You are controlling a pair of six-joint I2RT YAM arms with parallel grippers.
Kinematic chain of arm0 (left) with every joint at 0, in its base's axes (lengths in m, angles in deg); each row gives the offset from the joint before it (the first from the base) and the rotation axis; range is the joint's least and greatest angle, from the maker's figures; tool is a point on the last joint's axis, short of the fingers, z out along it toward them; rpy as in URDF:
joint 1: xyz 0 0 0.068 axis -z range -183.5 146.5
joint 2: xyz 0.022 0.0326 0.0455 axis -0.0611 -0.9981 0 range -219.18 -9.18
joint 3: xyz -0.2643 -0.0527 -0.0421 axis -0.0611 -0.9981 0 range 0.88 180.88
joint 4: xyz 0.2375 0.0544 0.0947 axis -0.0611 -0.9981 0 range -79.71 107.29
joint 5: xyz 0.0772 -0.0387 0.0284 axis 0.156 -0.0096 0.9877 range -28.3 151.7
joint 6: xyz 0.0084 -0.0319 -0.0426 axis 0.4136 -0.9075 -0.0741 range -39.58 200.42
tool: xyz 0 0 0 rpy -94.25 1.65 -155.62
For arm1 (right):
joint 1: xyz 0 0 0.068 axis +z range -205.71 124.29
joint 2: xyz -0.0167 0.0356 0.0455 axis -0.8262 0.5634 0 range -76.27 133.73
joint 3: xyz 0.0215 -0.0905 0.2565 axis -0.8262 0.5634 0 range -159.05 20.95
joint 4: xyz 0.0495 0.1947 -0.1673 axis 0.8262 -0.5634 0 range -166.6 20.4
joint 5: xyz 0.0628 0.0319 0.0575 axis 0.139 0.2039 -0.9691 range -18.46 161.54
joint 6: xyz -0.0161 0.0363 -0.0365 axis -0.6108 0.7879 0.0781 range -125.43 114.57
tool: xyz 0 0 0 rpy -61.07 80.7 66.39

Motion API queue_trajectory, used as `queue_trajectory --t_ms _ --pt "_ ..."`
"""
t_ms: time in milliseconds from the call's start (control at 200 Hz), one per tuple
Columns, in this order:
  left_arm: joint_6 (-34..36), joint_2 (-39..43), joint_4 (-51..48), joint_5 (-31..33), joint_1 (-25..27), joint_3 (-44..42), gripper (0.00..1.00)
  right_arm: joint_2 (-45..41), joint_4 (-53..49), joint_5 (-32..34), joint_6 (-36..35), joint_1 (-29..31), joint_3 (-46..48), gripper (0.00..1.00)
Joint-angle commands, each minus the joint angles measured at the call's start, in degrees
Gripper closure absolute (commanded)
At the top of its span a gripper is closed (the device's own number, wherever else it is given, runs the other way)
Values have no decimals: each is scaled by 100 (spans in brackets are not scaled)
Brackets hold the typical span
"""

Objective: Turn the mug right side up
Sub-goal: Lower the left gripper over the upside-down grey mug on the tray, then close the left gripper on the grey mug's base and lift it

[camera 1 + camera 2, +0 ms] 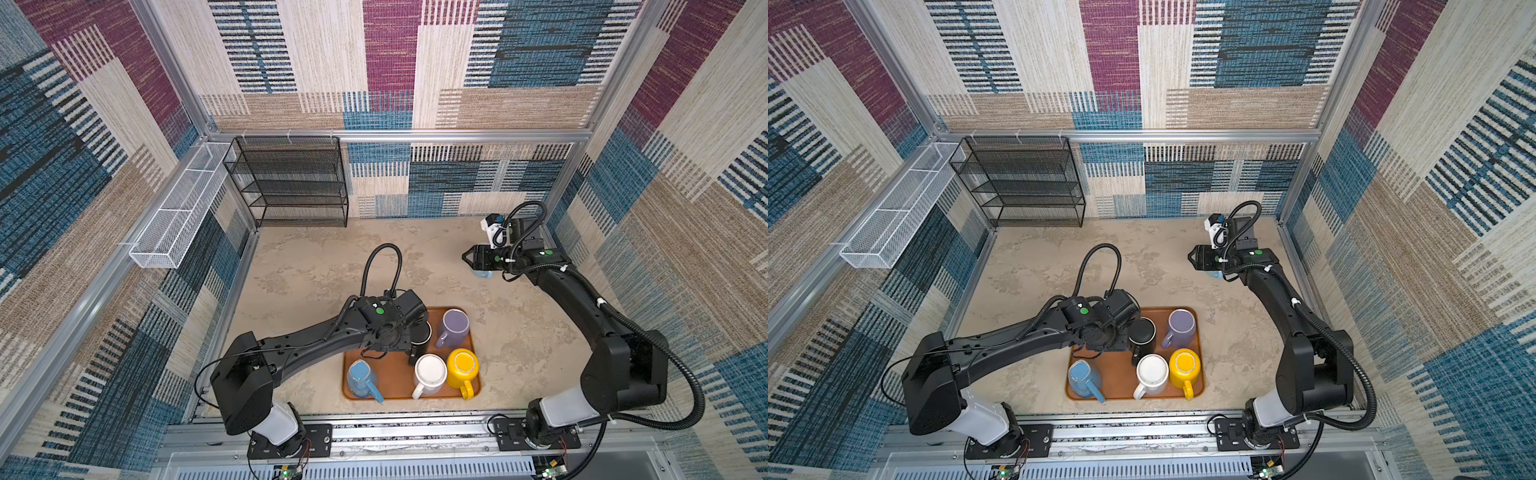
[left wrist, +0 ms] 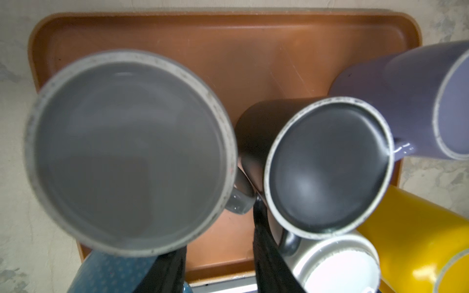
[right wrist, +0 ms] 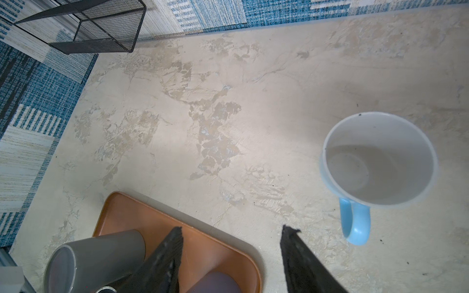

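Observation:
The grey mug's handle [image 2: 240,201] is off-centre to the left gripper's fingers and right next to the black mug, so the robot should move back from the black mug and line up with the middle of the grey mug.
Several mugs stand bottom up on the brown tray [image 1: 395,380]: blue [image 1: 360,379], black [image 1: 422,332], purple [image 1: 455,326], white [image 1: 430,371] and yellow [image 1: 462,363]. A grey mug [image 2: 129,152], also bottom up, shows in both wrist views; in both top views the left arm hides it. My left gripper [image 2: 218,243] points down over the tray, jaws apart, with bare tray between them. The grey mug's handle [image 2: 238,203] lies by one fingertip. My right gripper [image 1: 465,256] hangs open and empty above the table. Beside it a light blue mug [image 3: 380,159] stands upright.
A black wire shelf [image 1: 291,183] stands at the back left wall, with a white wire basket [image 1: 178,212] fixed along the left rail. The black mug [image 2: 327,165] sits close beside the grey one. The beige tabletop [image 1: 332,266] lies behind the tray.

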Motion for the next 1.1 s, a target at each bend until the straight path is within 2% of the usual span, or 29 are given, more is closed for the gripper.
queue_trajectory --t_ms 0,281,581,857,1092 --pt "-174 -105 -117 320 -9 91 59 -10 36 69 -53 3 -15 36" --pt "-139 63 -274 505 -163 -97 59 -2 53 45 -44 3 -5 36" --pt "377 441 -367 485 -721 -329 60 33 27 45 -18 20 -95 36" --pt "307 745 -426 374 -725 -330 60 43 36 61 6 47 -98 36" --pt "-80 636 -300 598 -379 -250 60 138 53 19 0 56 -111 36"
